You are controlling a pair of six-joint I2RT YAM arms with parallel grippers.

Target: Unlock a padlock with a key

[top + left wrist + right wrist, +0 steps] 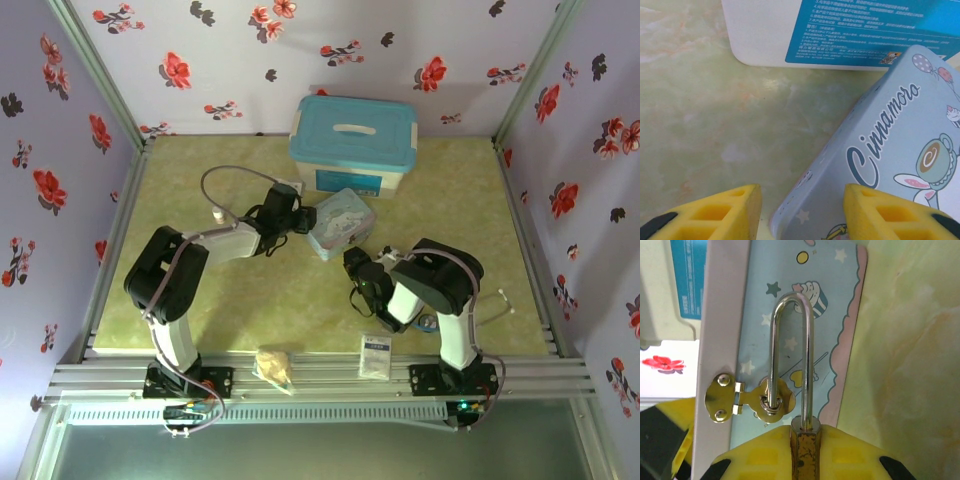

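Observation:
My left gripper should move to the front edge (347, 241) next to the hasp, because the shackle hooks the hasp's ring (772, 404) while my left gripper's fingers are on both sides of a far corner of the tin.
In the right wrist view my right gripper (805, 442) is shut on the brass padlock (805, 452), its yellow pads pressed on both sides of the body. One leg of the silver shackle (790, 302) goes into the body. The other leg passes through the ring of the brass hasp (772, 402) on the pastel cartoon tin (840, 300) and ends there, apart from the body. My left gripper (802, 200) is open, with a corner of the tin (900, 130) between its fingers. From above, both grippers (300, 218) (352, 262) flank the tin (340, 222). The key is out of view.
A white box with a blue lid (352, 140) stands right behind the tin. A small white bottle (218, 213) lies behind the left arm. A crumpled scrap (275, 365) and a white packet (376, 355) lie at the near edge. Floral walls close three sides.

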